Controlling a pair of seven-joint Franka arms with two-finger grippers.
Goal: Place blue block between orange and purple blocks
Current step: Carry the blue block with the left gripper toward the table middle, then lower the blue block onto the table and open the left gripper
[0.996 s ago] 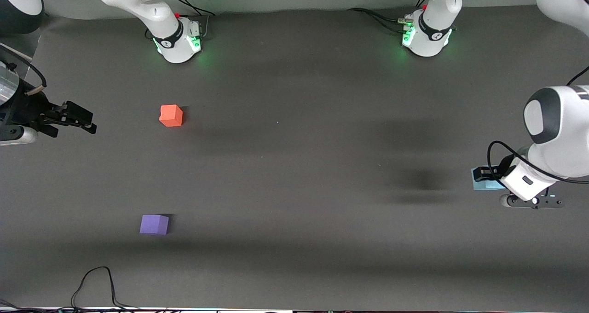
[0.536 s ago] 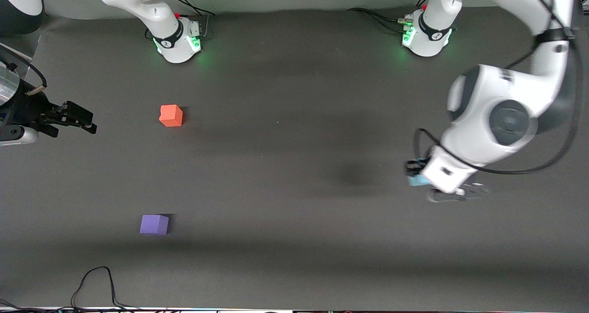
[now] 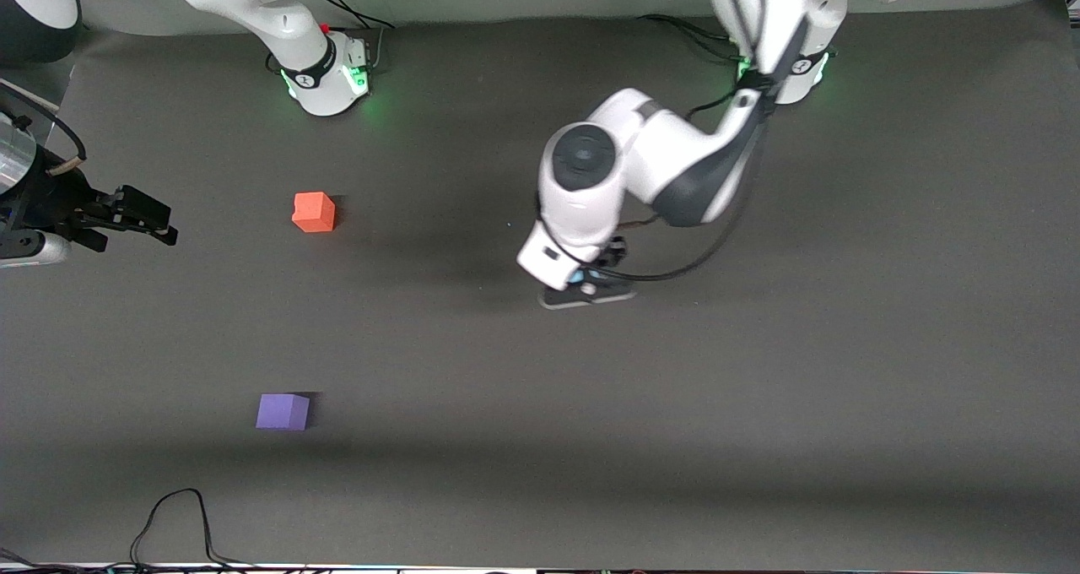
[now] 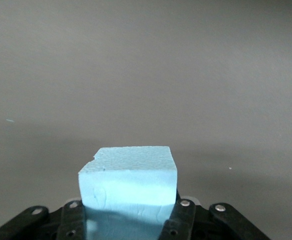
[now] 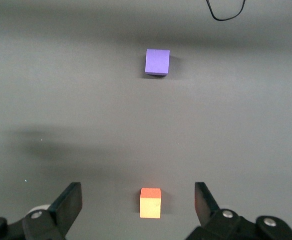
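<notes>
The gap (image 3: 299,312) between the orange and purple blocks is at my right gripper's end, so I should put the blue block midway (image 3: 518,280) with my left gripper for handover.
The blue block (image 4: 128,175) is a light blue cube clamped between the fingers of my left gripper (image 4: 128,214), which is shut on it. In the front view that gripper (image 3: 584,285) hangs over the middle of the table, and only a sliver of the blue block (image 3: 575,277) shows under the wrist. The orange block (image 3: 313,212) sits toward the right arm's end. The purple block (image 3: 283,411) lies nearer the front camera than the orange one. My right gripper (image 3: 152,219) waits open and empty at that end, looking over the orange block (image 5: 150,202) and the purple block (image 5: 157,61).
A black cable (image 3: 177,515) loops onto the table at the edge nearest the front camera. The two arm bases (image 3: 325,76) (image 3: 780,67) stand along the back edge. Dark mat lies between the orange and purple blocks.
My left arm has swung from the left arm's end of the table to over the middle, carrying the blue block. The right arm and the other two blocks have not moved.
</notes>
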